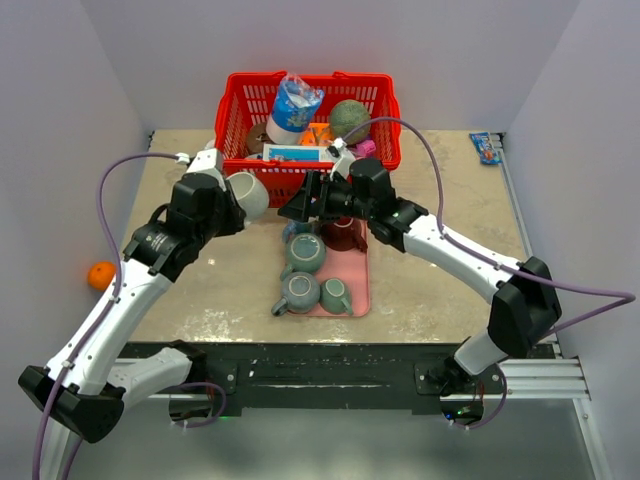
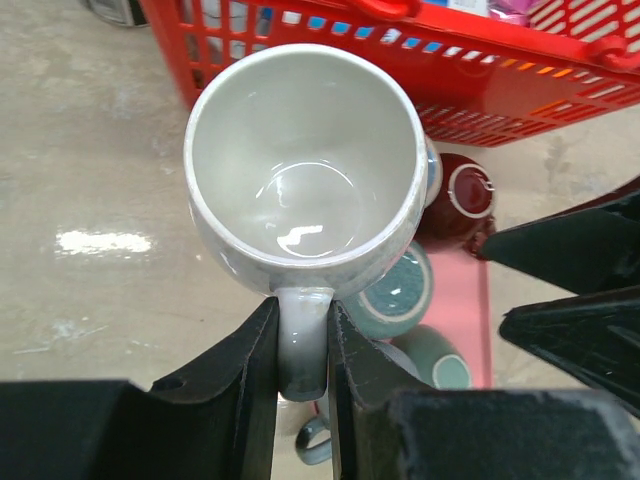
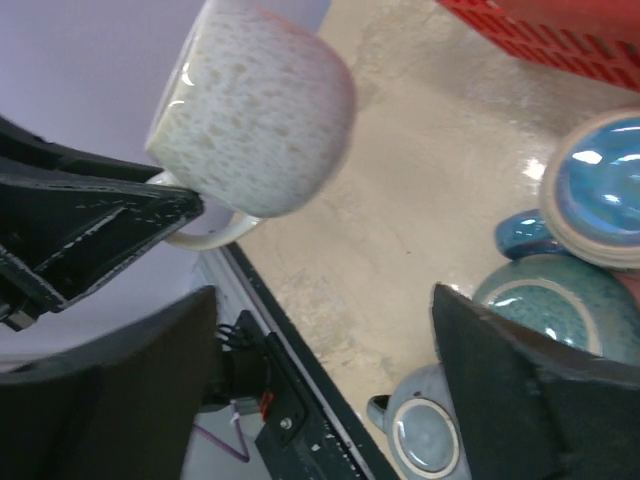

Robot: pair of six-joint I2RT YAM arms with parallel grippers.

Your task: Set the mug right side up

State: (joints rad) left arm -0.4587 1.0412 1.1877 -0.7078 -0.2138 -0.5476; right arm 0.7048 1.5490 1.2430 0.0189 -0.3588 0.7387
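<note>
The mug's opening (image 2: pixel 305 160) points at my left gripper's wrist. I should go on bringing the mug down toward the clear tabletop (image 1: pixel 222 254) until its base sits flat.
A whitish speckled mug (image 1: pixel 248 194) is held above the table by its handle in my left gripper (image 1: pixel 226 203). In the left wrist view the mug (image 2: pixel 305 170) shows its empty inside, and the gripper (image 2: pixel 303 330) is shut on the handle. The mug hangs tilted, its mouth facing the left wrist. My right gripper (image 1: pixel 300 205) is open and empty, just right of the mug. In the right wrist view the mug (image 3: pixel 255 120) is up and left of the open right gripper (image 3: pixel 320 370), not touching it.
A pink tray (image 1: pixel 356 282) in the middle holds several upside-down mugs: teal (image 1: pixel 304 254), grey-blue (image 1: pixel 297 293), maroon (image 1: pixel 340 233). A red basket (image 1: pixel 236 112) full of items stands behind. An orange (image 1: pixel 101 275) lies at the left edge, a blue packet (image 1: pixel 486 147) far right.
</note>
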